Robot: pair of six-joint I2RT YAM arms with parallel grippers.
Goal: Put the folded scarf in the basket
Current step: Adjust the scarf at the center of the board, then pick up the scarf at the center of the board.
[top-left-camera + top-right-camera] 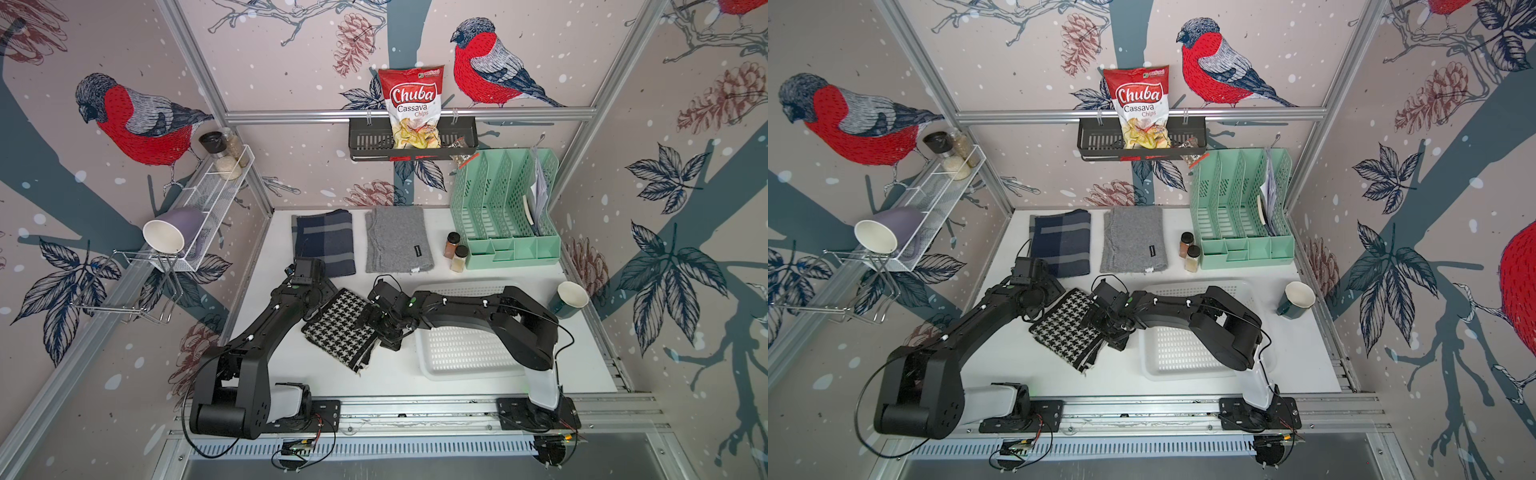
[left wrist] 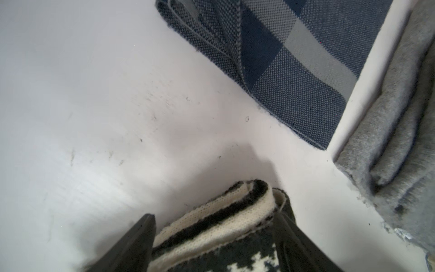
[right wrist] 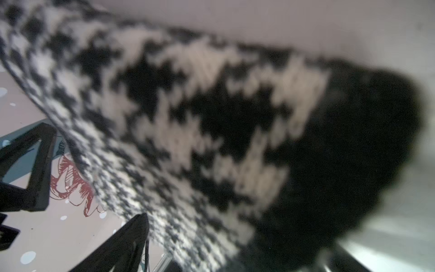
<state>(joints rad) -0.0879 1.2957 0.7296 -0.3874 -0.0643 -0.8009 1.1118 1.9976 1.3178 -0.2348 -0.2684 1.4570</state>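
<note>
The folded scarf (image 1: pixel 339 327) lies at an angle to the basket. My right gripper should turn the scarf's edge (image 1: pixel 367 353) toward the grey scarf to straighten the folded scarf before carrying it.
A black-and-white houndstooth folded scarf (image 1: pixel 340 328) (image 1: pixel 1067 328) lies askew on the white table, left of the basket (image 1: pixel 465 353) (image 1: pixel 1179 353), a shallow white perforated tray. My left gripper (image 2: pixel 214 216) is open at the scarf's far left corner. The scarf's folded edge (image 2: pixel 211 219) sits between its fingers, with a thin gap on one side. My right gripper (image 1: pixel 370 320) is open at the scarf's right edge. There the scarf (image 3: pixel 188 117) fills the right wrist view. One black finger (image 3: pixel 131 240) shows beside it and the other is hidden.
A navy checked scarf (image 1: pixel 326 241) and a grey scarf (image 1: pixel 397 241) lie folded at the back. Two spice jars (image 1: pixel 455 249) stand by a mint-green organiser (image 1: pixel 507 216). A teal cup (image 1: pixel 571 297) is at the right, beyond the basket. The right arm reaches over the basket.
</note>
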